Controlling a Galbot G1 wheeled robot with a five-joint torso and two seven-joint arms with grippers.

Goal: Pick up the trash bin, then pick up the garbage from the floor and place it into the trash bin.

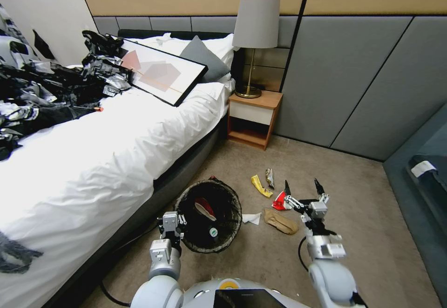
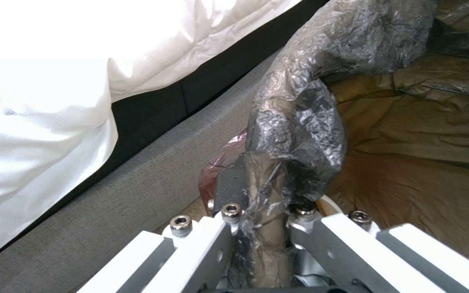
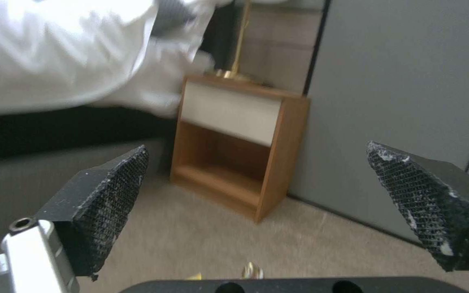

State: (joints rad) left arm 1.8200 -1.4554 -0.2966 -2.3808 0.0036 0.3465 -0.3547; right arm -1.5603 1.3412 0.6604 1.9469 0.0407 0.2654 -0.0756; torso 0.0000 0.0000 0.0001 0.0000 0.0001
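Observation:
My gripper will lift the brown paper bag (image 1: 281,222), and the bag should curl where it is pinched but still stick out stiffly, because its flattened shape keeps long, crisp edges (image 1: 279,229).
The trash bin (image 1: 231,226), lined with a black bag, stands beside the bed, and a red-and-white pack (image 1: 204,207) lies inside it. My left gripper (image 1: 171,224) is shut on its left rim. The left wrist view shows the fingers (image 2: 229,191) clamped on the bag-covered rim (image 2: 294,122). My right gripper (image 1: 302,188) hangs open well above the carpet, with its pads (image 3: 110,203) wide apart and nothing between them. Garbage lies on the floor around it: a red pack (image 1: 279,201), a yellow wrapper (image 1: 260,186), a silvery wrapper (image 1: 269,177), a brown paper bag (image 1: 281,222) and a white scrap (image 1: 252,218).
The white bed (image 1: 116,159) runs along the left, with a framed picture (image 1: 160,72) and a heap of black bags (image 1: 51,89) on it. A wooden nightstand (image 1: 253,119) with a lamp (image 1: 255,42) stands at the wall. A dark bench (image 1: 426,182) lies to the right.

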